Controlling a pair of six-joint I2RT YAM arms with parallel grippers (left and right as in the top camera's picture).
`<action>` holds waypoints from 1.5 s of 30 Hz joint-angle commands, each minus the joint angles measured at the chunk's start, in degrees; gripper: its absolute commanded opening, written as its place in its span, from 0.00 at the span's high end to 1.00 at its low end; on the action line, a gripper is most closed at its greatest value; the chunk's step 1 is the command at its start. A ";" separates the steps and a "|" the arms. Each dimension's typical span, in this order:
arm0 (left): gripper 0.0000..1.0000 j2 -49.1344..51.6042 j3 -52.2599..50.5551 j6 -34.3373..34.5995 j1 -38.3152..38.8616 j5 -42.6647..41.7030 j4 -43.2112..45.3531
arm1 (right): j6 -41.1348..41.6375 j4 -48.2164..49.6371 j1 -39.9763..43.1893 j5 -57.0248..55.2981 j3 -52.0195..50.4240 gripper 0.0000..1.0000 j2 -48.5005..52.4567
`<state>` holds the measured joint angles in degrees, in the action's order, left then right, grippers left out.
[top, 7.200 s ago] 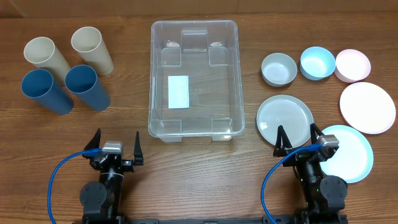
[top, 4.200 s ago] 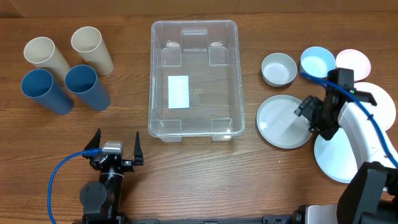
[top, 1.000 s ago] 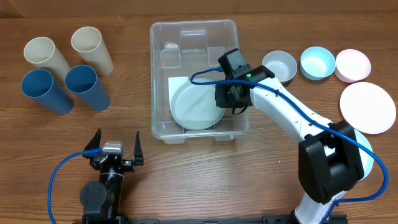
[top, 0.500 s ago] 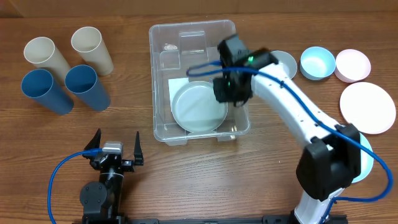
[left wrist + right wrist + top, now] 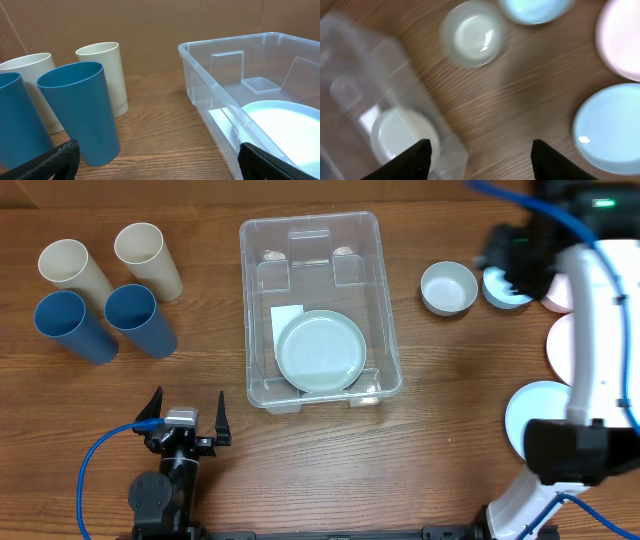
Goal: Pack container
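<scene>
My open right gripper should go next toward the white plate's rim until its fingers are on both sides of that rim, because the white plate (image 5: 561, 350) still lies flat on the table, outside the container.
The clear container (image 5: 378, 300) stands mid-table, and a pale plate (image 5: 320, 351) lies flat on its floor. In the left wrist view the container's rim (image 5: 216, 86) and the plate (image 5: 286, 125) are at the right. My right gripper (image 5: 502, 264) hangs open and blurred high over the bowls at the far right, well clear of the container. From its wrist view, nothing is between the fingers of the right gripper (image 5: 485, 160); the container (image 5: 355, 75) and plate (image 5: 400, 135) are below left. My left gripper (image 5: 186, 418) rests open near the front edge, with nothing between the fingers of the left gripper (image 5: 157, 165).
Two cream cups (image 5: 148, 258) and two blue cups (image 5: 140, 320) stand at the left. A grey-white bowl (image 5: 448, 288), a blue bowl (image 5: 535, 7), a white plate (image 5: 558, 350) and a light blue plate (image 5: 530, 415) are at the right, partly hidden by the right arm.
My right gripper has let go of the pale plate, which now lies in the container. The arm has risen and swung right, over the bowls. The left arm has not moved.
</scene>
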<state>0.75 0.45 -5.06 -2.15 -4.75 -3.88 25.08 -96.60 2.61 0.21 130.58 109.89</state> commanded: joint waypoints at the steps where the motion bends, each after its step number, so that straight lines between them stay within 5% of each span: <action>1: 0.00 -0.44 -0.17 -0.09 -0.50 -0.83 -0.02 | 5.27 0.79 12.04 -1.66 -0.22 0.33 -0.44; 11: 0.00 -0.44 -0.17 -0.09 -0.50 -0.83 0.00 | 6.01 16.13 38.88 -1.66 -29.62 0.32 0.35; 20: 0.00 -0.44 -0.17 -0.09 -0.50 -0.83 0.00 | 5.05 36.61 41.81 -1.62 -50.10 0.33 0.42; 30: 0.00 -0.44 -0.17 -0.09 -0.50 -0.83 0.00 | 2.99 45.83 41.81 -3.87 -51.89 0.35 2.25; 45: 0.00 -0.44 -0.17 -0.09 -0.50 -0.83 0.00 | 2.99 50.29 41.81 -4.13 -51.89 0.79 8.33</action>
<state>0.75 0.45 -5.06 -2.15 -4.75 -3.86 28.16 -46.92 44.53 -3.25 79.05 116.66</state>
